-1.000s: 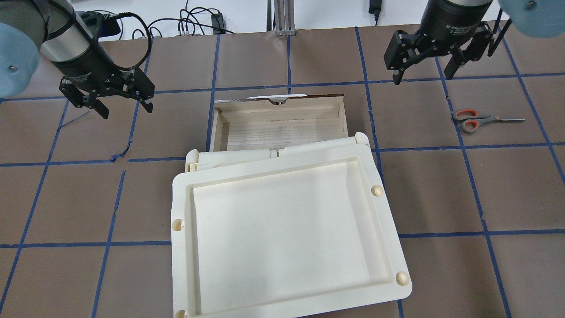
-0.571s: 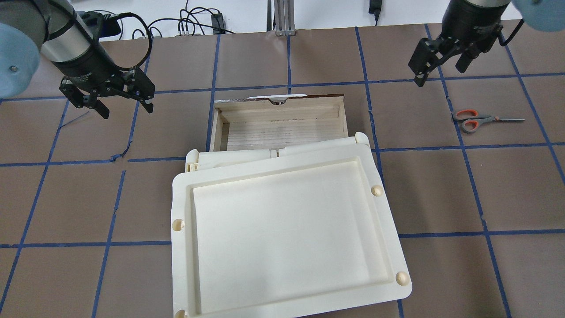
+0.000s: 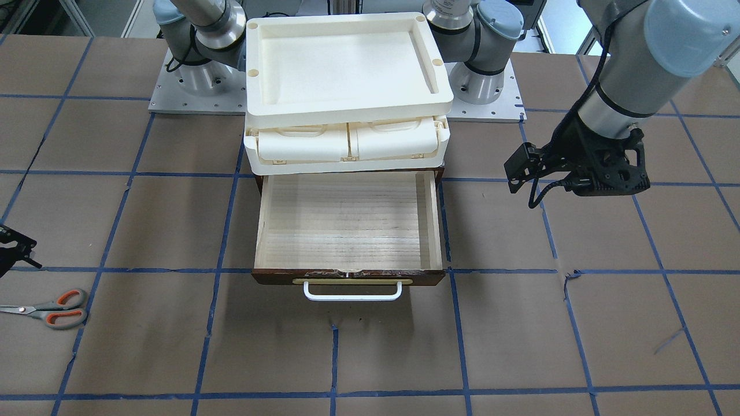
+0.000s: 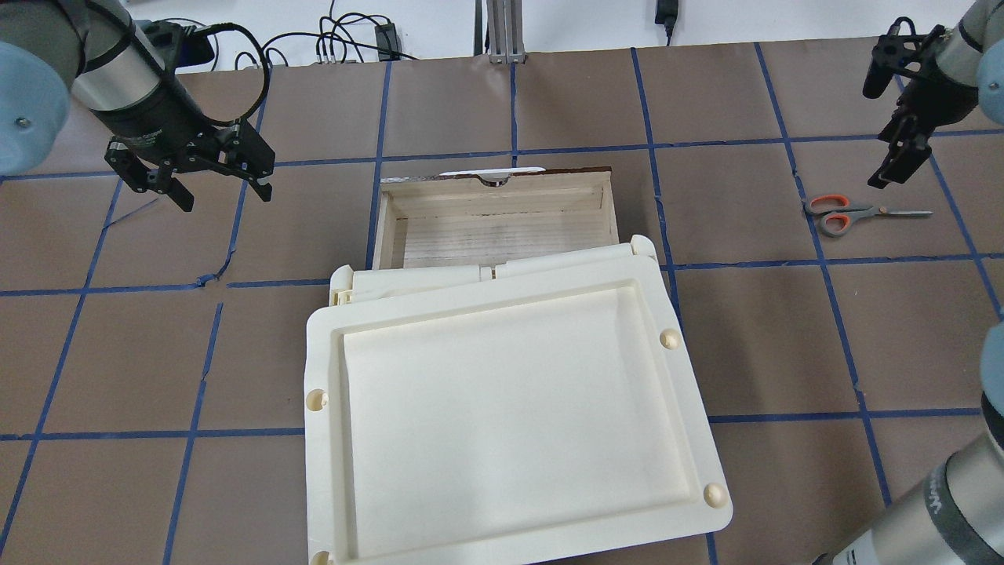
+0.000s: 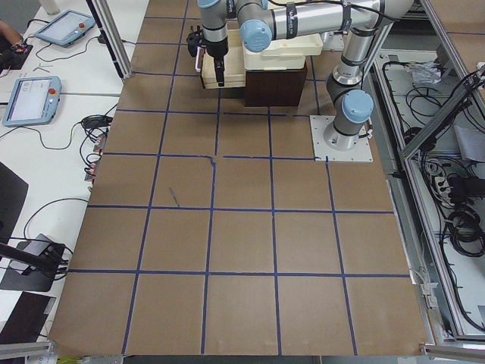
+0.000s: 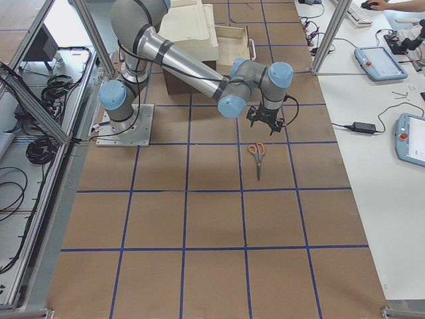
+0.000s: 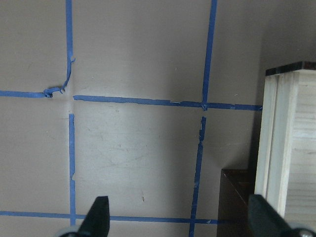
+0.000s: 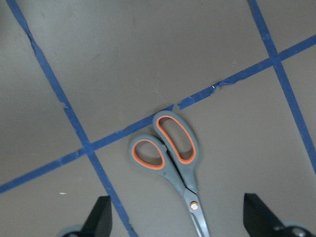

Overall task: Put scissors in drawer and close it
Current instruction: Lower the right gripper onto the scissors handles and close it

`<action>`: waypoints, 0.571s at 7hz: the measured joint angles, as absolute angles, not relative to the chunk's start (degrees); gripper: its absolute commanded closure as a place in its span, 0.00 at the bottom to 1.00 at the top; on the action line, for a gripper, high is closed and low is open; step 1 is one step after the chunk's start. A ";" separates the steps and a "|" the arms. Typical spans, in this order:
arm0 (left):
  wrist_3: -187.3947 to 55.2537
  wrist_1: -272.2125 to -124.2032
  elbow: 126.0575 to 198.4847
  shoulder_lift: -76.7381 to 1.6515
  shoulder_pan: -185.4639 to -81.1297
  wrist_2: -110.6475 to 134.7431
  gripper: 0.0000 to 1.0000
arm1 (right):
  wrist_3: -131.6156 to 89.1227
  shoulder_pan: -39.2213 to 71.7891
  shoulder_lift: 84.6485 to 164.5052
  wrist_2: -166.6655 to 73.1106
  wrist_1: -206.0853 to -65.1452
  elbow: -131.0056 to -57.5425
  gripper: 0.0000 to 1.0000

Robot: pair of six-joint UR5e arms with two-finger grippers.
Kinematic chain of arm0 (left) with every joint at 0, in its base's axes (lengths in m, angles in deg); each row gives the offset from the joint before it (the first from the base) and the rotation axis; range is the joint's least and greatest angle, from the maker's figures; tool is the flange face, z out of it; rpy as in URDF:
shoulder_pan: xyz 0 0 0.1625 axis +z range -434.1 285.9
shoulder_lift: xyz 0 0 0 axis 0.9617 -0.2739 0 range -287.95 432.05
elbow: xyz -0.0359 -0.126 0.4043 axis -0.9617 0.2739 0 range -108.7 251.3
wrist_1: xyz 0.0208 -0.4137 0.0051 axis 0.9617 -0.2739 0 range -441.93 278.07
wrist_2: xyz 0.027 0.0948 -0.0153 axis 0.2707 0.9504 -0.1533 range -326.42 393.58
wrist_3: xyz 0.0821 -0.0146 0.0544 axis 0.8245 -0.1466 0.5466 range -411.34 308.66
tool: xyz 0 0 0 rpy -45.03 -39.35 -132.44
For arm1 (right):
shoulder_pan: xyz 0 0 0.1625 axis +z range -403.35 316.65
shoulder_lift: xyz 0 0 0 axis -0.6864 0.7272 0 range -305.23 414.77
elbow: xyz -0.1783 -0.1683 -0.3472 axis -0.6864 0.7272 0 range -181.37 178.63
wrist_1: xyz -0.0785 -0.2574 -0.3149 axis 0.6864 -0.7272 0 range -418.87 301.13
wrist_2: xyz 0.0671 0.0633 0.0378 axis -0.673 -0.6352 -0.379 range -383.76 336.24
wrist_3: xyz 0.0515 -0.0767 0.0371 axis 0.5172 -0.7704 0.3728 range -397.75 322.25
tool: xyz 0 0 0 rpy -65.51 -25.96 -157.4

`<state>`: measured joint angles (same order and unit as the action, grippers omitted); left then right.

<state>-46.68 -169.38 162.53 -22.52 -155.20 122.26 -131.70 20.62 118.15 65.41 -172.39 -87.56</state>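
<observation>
The scissors (image 3: pixel 45 307) will stay closed and level when I carry them over to the drawer, because the grey handles (image 8: pixel 169 152) are already close together.
The scissors (image 4: pixel 851 212), grey handles lined orange, lie flat on the brown table at the right. They also show in the front view (image 3: pixel 49 309) and the right wrist view (image 8: pixel 173 153). My right gripper (image 4: pixel 890 169) hovers open just behind them. In the wrist view its fingers (image 8: pixel 101 217) stand wide on either side of the blades. The drawer (image 4: pixel 494 200) is pulled open and shows nothing inside; its dark front with the white handle (image 3: pixel 352 292) faces away from me. My left gripper (image 4: pixel 226 196) is open and empty, above the table left of the drawer.
A cream plastic box with a tray top (image 4: pixel 321 353) sits over the drawer's cabinet, close to me. Blue tape lines cross the brown table. Cables and a metal post (image 4: pixel 502 35) lie at the far edge.
My right arm has swung to the right and turned, and its gripper now hangs just behind the scissors. The left arm, the drawer and the scissors have not moved.
</observation>
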 measured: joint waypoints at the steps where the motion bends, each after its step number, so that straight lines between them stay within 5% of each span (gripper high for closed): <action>1: -46.68 -169.38 162.53 -22.52 -155.21 122.26 0.00 | -139.58 19.57 115.86 65.35 -176.77 -88.41 0.05; 4: -46.68 -169.38 162.53 -22.52 -155.21 122.25 0.00 | -155.87 17.57 113.38 64.11 -189.70 -95.16 0.06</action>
